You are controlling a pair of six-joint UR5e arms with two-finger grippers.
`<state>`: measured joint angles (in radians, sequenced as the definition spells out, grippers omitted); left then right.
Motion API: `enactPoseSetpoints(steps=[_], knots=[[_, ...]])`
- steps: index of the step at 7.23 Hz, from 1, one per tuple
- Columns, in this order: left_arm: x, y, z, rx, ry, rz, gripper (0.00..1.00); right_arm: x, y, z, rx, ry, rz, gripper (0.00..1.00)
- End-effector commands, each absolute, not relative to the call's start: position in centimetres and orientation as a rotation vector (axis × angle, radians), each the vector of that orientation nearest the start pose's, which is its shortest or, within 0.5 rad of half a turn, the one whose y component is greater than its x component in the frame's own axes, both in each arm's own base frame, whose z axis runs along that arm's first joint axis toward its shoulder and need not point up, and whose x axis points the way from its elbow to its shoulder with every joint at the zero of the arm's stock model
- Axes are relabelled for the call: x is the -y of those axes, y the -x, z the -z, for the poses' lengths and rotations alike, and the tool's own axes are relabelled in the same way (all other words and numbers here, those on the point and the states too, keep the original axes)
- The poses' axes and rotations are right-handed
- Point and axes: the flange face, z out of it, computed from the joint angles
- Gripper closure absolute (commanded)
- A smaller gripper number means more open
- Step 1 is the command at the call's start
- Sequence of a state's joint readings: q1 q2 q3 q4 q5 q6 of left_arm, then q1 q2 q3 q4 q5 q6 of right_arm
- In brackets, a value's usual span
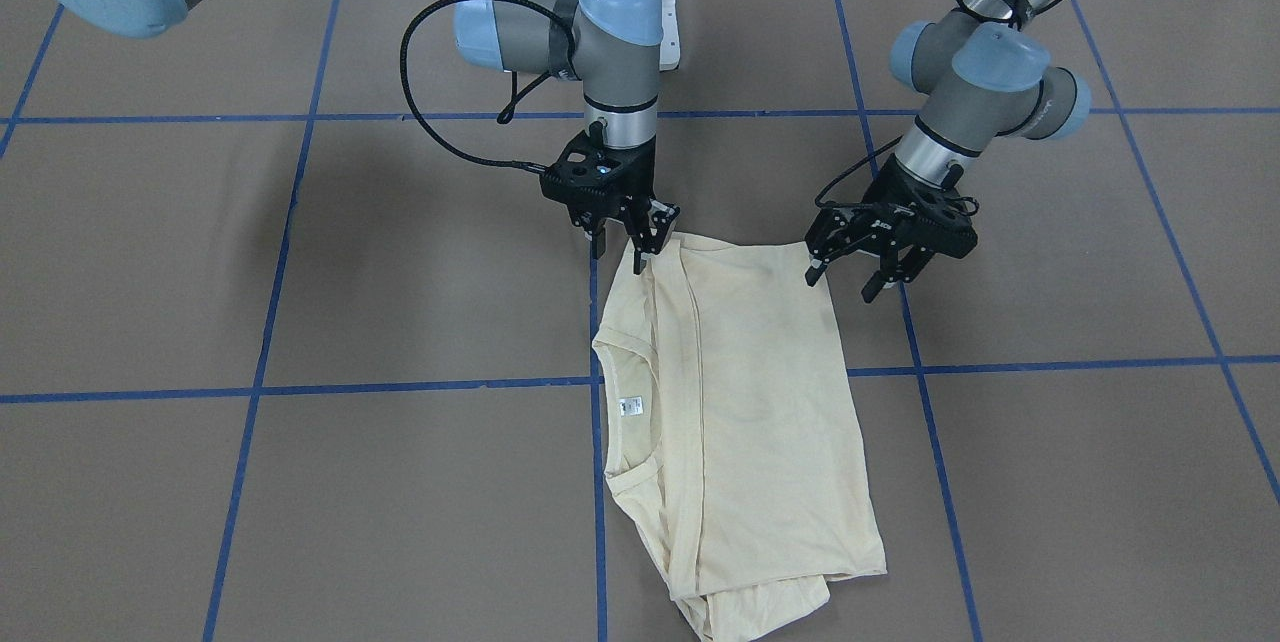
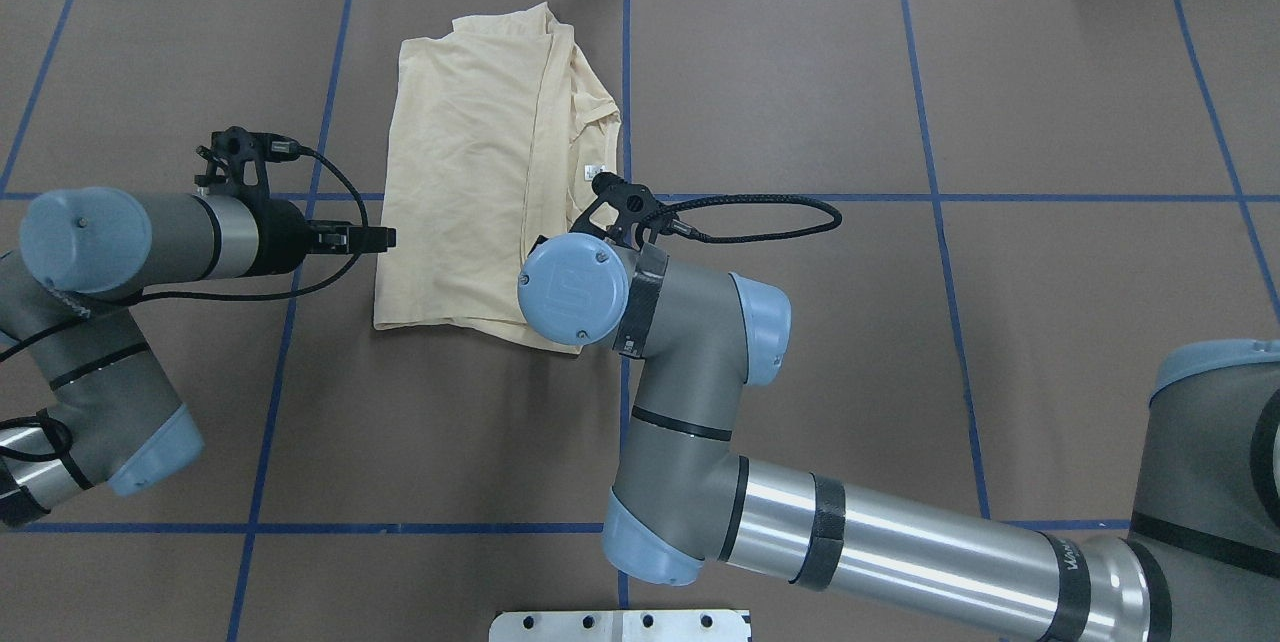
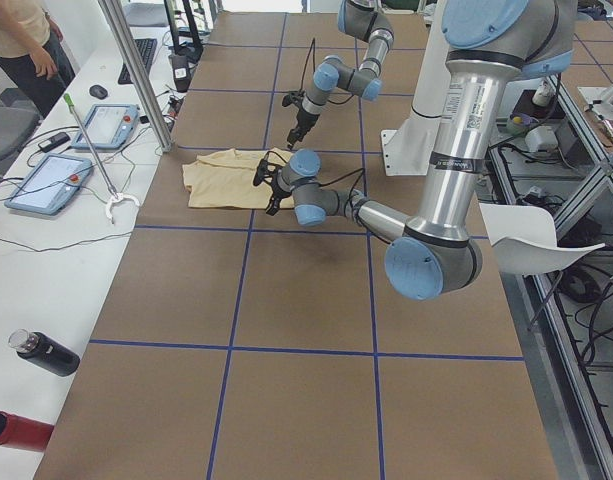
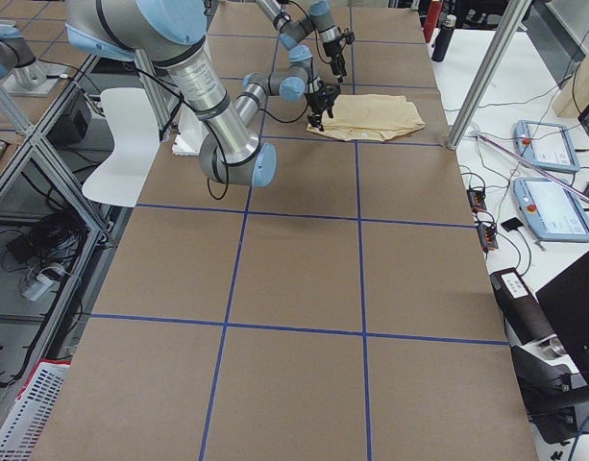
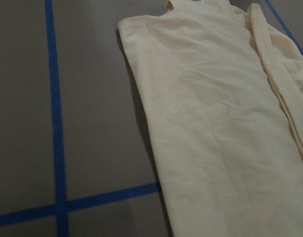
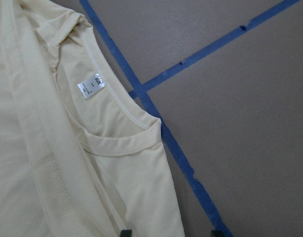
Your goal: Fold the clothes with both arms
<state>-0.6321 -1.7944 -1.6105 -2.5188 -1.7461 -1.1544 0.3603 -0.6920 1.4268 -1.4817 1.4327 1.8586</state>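
Observation:
The whole shirt [image 1: 774,402] will slide along, still folded, when I pull its near corners, because the folded shirt lies flat and its far end [image 1: 780,594] is free.
The pale cream-yellow T-shirt [image 1: 740,402] lies folded into a long rectangle on the brown table, its print hidden. Its ribbed neck with the white label [image 1: 629,407] faces the robot's right side. My right gripper [image 1: 620,250] is open and low at the shirt's near corner. In the right wrist view its fingertips [image 6: 125,232] straddle the shirt's edge below the label [image 6: 90,87]. My left gripper [image 1: 843,282] is open at the other near corner, its fingers not touching the cloth. The overhead view shows it beside the shirt's [image 2: 480,172] edge. The left wrist view shows the shirt, the table and blue tape.
Blue tape lines [image 1: 400,387] grid the table. The white pedestal base [image 2: 620,625] stands at the robot's side. In the exterior left view a metal pole [image 3: 136,75], tablets [image 3: 48,180], bottles [image 3: 44,352] and an operator [image 3: 16,40] are on or by the white desk along the table's left side.

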Motion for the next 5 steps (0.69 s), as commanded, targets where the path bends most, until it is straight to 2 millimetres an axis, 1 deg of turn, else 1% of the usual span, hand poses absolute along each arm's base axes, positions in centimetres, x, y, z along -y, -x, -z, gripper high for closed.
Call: enactPoseSetpoints(steps=[1, 3, 5], knots=[[42.6, -43.8, -41.5, -1.139, -0.433, 0.087, 0.36, 40.1, 66.1, -16.8, 0.828, -0.170, -0.661, 0.38], [42.1, -43.9, -42.1, -1.128, -0.424, 0.082, 0.36, 40.0, 66.1, -16.7, 0.831, -0.170, -0.658, 0.38], [41.8, -43.6, -43.1, -1.113, -0.412, 0.084, 0.36, 40.1, 66.0, -16.7, 0.832, -0.170, -0.661, 0.38]])
